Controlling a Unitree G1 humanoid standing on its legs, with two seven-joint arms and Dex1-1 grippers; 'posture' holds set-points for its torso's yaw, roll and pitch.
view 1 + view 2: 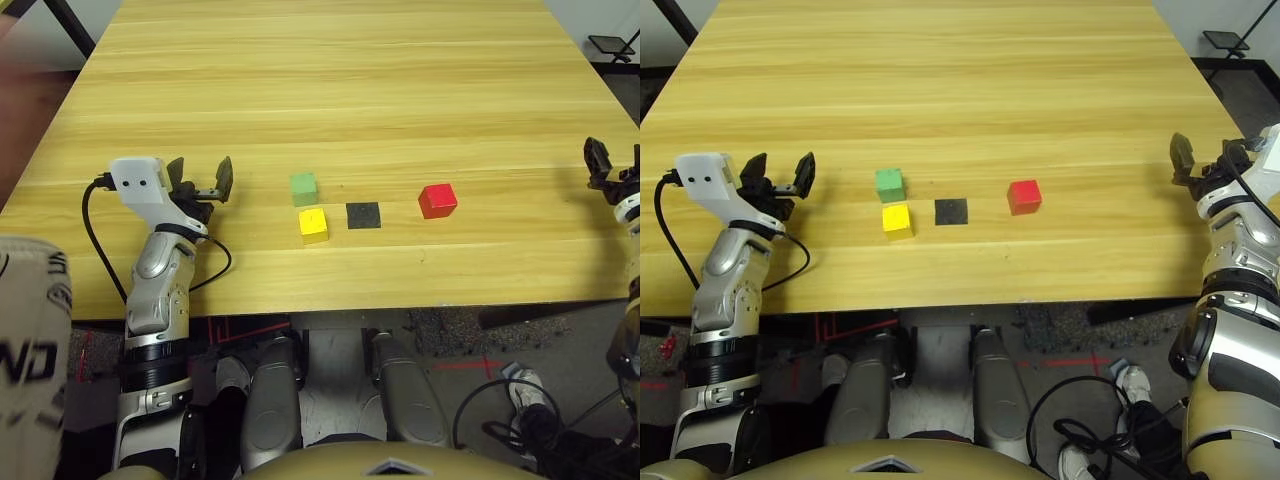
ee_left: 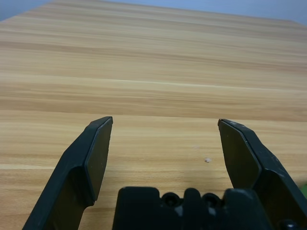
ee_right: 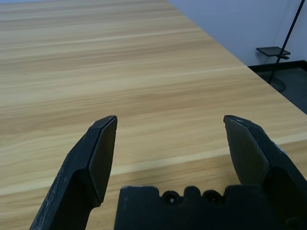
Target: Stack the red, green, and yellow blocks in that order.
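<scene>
My right gripper should put the red block (image 1: 437, 201) on the empty black patch (image 1: 364, 215) before my left gripper takes the green block, because the red block is off that patch now.
Three small cubes rest on the wooden table (image 1: 330, 80) near its front edge. The green block (image 1: 304, 188) sits just behind the yellow block (image 1: 313, 224), almost touching it. The red block (image 1: 437, 200) stands apart to the right. My left gripper (image 1: 203, 175) hovers open and empty at the table's left side, well left of the green block. Its fingers (image 2: 91, 158) spread wide over bare wood. My right gripper (image 1: 1205, 155) is open and empty at the table's right edge, far right of the red block.
A flat black square patch (image 1: 363, 214) lies on the table between the yellow and red blocks. A black cable (image 1: 95, 235) loops from my left wrist over the front edge. The table's right edge (image 3: 230, 62) drops off to the floor beside my right gripper.
</scene>
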